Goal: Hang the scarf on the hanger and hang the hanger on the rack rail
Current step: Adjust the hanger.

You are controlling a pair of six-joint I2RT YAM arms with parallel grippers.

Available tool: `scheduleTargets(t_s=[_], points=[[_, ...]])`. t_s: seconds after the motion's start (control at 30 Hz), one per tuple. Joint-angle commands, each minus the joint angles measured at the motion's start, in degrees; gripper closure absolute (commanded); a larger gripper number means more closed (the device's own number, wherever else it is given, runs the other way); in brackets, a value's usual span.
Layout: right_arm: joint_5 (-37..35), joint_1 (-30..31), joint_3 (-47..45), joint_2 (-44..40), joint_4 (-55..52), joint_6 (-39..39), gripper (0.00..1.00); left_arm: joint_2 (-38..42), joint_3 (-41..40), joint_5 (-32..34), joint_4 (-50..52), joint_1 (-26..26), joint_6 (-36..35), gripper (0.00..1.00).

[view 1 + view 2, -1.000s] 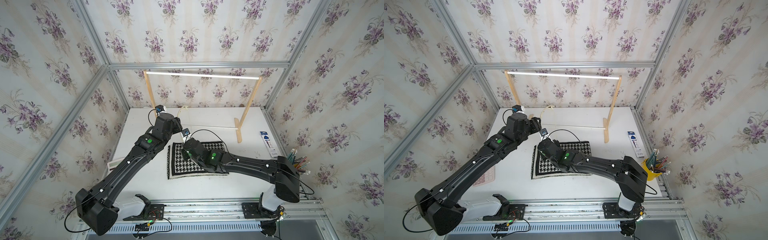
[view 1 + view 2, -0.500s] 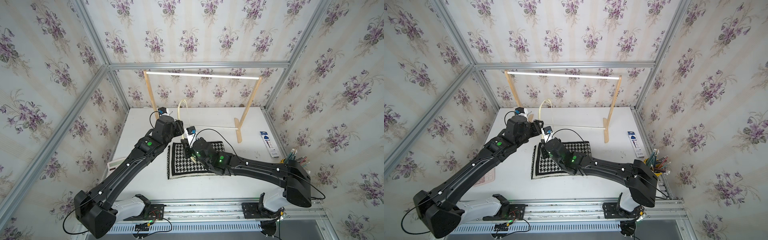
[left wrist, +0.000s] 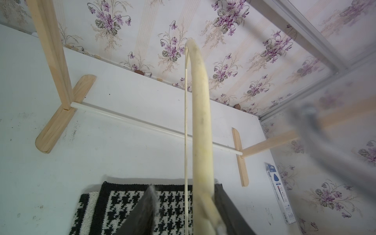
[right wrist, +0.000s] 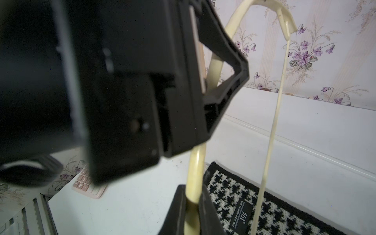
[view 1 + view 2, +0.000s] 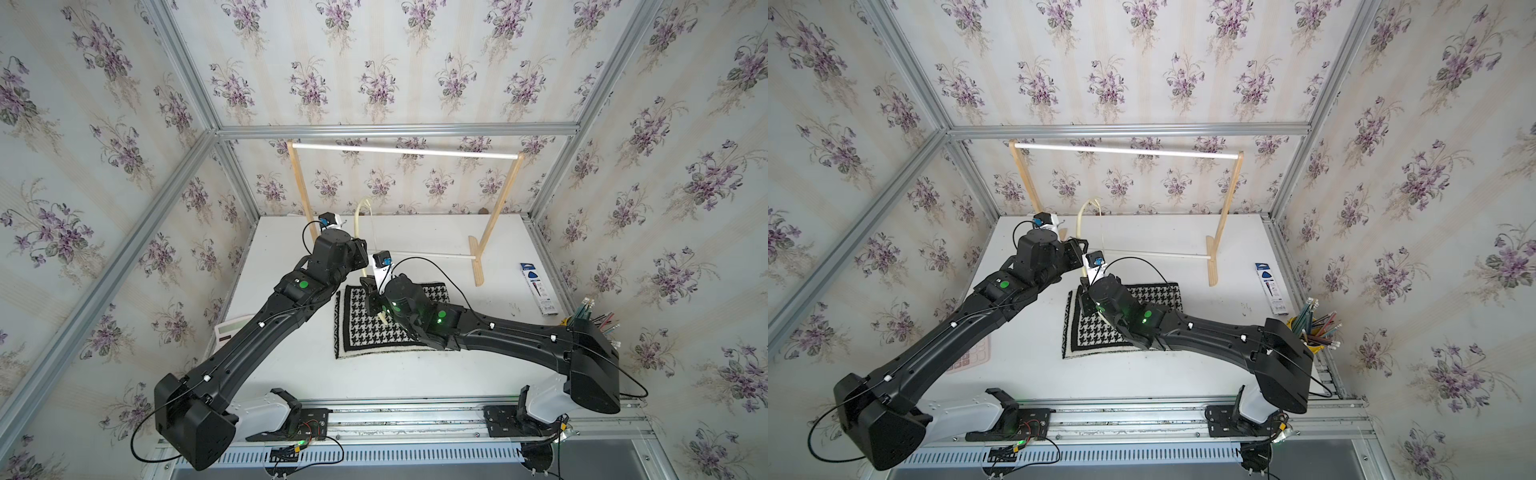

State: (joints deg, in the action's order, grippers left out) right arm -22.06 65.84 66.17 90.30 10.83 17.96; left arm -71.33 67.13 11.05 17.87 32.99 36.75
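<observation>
My right gripper is busy on the hanger's low end [image 5: 382, 317], so next my left gripper takes the thick arm and frees my right gripper for the scarf's edge [image 5: 1180, 298].
The houndstooth scarf [image 5: 361, 332] [image 5: 1088, 332] lies flat on the white table, its dark label [image 4: 242, 215] showing. The cream hanger [image 5: 358, 220] [image 5: 1080, 216] stands on end above the scarf's far left corner. My right gripper [image 5: 370, 293] [image 4: 193, 189] is shut on the low end of its thick arm [image 4: 195, 162]. My left gripper [image 5: 362, 259] [image 3: 184, 186] straddles the same arm [image 3: 200, 101] higher up. One finger [image 3: 221, 195] lies against the arm and the other finger [image 3: 149, 195] stands off with a gap, so it is open. The slim bar [image 3: 185, 122] runs between them.
The tall wooden rack with white rods [image 5: 405, 150] stands at the back of the table, its foot [image 5: 478, 266] to the right of the scarf. A pink calculator [image 4: 87, 183] lies at the left edge. A blue-and-white box [image 5: 538, 289] and a pencil cup [image 5: 590, 320] sit at the right.
The right gripper has raised the hanger a little, still on end. The left gripper has come onto the hanger's arm and its jaws have narrowed.
</observation>
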Motion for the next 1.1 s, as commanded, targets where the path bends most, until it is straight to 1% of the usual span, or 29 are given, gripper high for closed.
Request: scheduleTargets(t_s=[0.0,0.03,0.13,0.23,0.3,0.33,0.67,0.7,0.73,0.77,0.87,0.93,0.97,1.0,1.03,1.07], points=[[1.38,0.1,0.45,0.38,2.1,-1.01,1.0,0.05,0.54,0.32,-2.6,0.01,-0.52,0.6],[1.48,0.15,0.45,0.49,2.09,-1.04,1.0,-0.05,0.65,0.41,-2.46,0.05,-0.58,0.61],[1.67,0.13,0.55,0.66,2.02,-0.94,1.0,-0.33,1.01,0.73,-2.4,0.05,-0.76,0.69],[1.76,0.1,0.63,0.75,1.84,-0.93,1.0,-0.77,1.46,0.45,-2.27,0.06,-0.81,0.84],[1.72,0.08,0.62,0.8,1.7,-0.91,1.0,-1.03,1.78,0.24,-2.15,0.1,-0.92,0.97],[1.62,0.09,0.55,0.78,1.73,-0.84,1.0,-1.13,1.85,0.16,-2.02,0.13,-0.9,1.0],[0.84,0.14,-0.7,0.47,1.6,-0.43,1.0,-1.85,2.69,0.2,0.68,0.05,-0.7,1.0],[0.29,0.09,-1.17,0.22,1.52,-0.24,0.97,-2.12,3.01,0.2,1.25,0.05,-0.64,1.0],[-0.59,0.11,-2.09,-0.25,1.48,-0.15,0.85,-2.33,3.3,0.27,1.88,0.05,-0.63,1.0],[-1.11,0.12,-2.89,-0.75,1.47,-0.12,0.77,-2.59,3.62,0.29,2.49,0.05,-0.74,1.0],[-1.66,0.1,-6.04,-2.54,1.79,-0.07,0.56,-3.46,4.33,0.3,3.82,0.05,-1.06,1.0],[-0.53,0.08,-7.96,-3.78,1.87,-0.26,0.41,-3.84,4.38,-0.09,4.14,0.05,-1.3,1.0],[0.41,0.13,-9.02,-4.38,1.77,-0.37,0.36,-4.02,4.39,-0.39,4.3,0.01,-1.47,1.0],[1.09,0.1,-9.97,-5.1,1.61,-0.23,0.26,-4.18,4.43,-0.57,4.55,-0.02,-1.61,1.0],[1.44,0.09,-11.03,-5.89,1.15,0.27,0.22,-4.29,4.43,-0.71,4.79,-0.03,-1.81,1.0],[1.7,0.13,-12.06,-6.7,0.53,0.81,0.21,-4.45,4.43,-0.92,5.07,-0.03,-1.81,1.0]])
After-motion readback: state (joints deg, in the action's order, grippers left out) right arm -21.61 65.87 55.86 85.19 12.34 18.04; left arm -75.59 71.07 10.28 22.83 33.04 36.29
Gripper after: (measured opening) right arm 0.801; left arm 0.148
